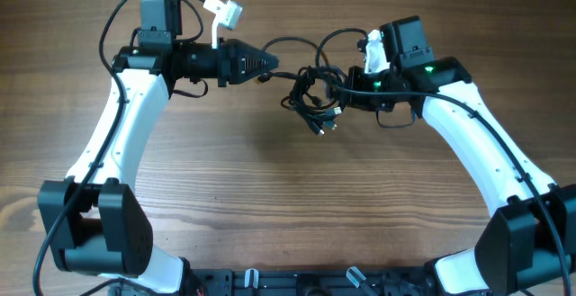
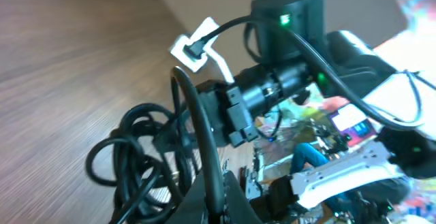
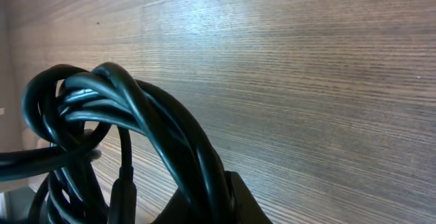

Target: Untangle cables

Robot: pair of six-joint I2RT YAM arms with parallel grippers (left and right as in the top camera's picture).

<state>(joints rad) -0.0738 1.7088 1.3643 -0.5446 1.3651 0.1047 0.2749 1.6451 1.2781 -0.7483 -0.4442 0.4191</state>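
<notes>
My right gripper is holding several strands of cable (image 3: 180, 142) tightly together against the single piece in my left gripper, so I should put the tangle down and take its loops (image 1: 306, 94) with my left gripper.
A tangle of thin black cables (image 1: 313, 94) hangs between my two grippers above the wooden table (image 1: 270, 188), with plug ends dangling below it (image 1: 324, 127). My left gripper (image 1: 268, 63) is shut on one black cable strand that runs right into the tangle; the left wrist view shows that strand (image 2: 197, 125) pinched between the fingers (image 2: 219, 200), with loops (image 2: 133, 156) beyond. My right gripper (image 1: 346, 91) is shut on the bundle's right side; the right wrist view shows several strands (image 3: 157, 125) passing through its jaws (image 3: 214, 197).
The thicker black arm wires and white camera mounts (image 1: 225, 13) (image 1: 373, 49) sit behind each wrist. The arm bases (image 1: 99, 233) (image 1: 526, 242) stand at the near corners. In the left wrist view, the right arm (image 2: 286, 60) fills the background.
</notes>
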